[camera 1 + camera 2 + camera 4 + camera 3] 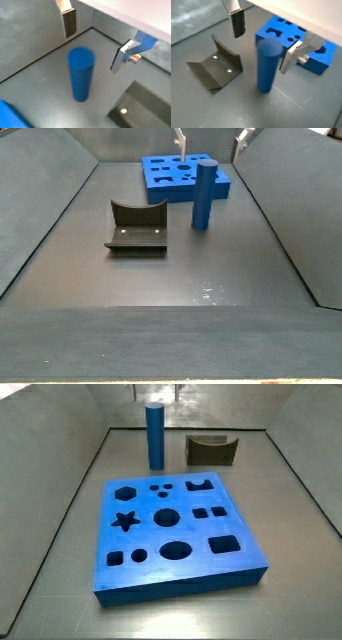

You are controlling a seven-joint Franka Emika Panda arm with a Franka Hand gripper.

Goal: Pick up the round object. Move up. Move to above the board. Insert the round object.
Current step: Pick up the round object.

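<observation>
I expect the round object's lower end to go into the board's middle round hole when I insert it, because that hole looks just wider than the round object (156, 437).
The round object, a tall slim blue cylinder (81, 72), stands upright on the grey floor; it also shows in a wrist view (266, 67) and in both side views (156, 439) (203, 196). My gripper (93, 52) is open just above its top, with one finger on each side and neither touching it; it also shows in a wrist view (262, 53) and at the top of a side view (211, 140). The board, a thick bright-blue slab (181, 559) with dark cutouts, lies flat beside the cylinder and shows in the other views too (288, 40) (158, 180).
The fixture, a dark olive notched bracket (214, 70), stands on the floor close to the cylinder, seen in both side views (210, 450) (136, 226). Grey bin walls (80, 464) enclose the floor on all sides.
</observation>
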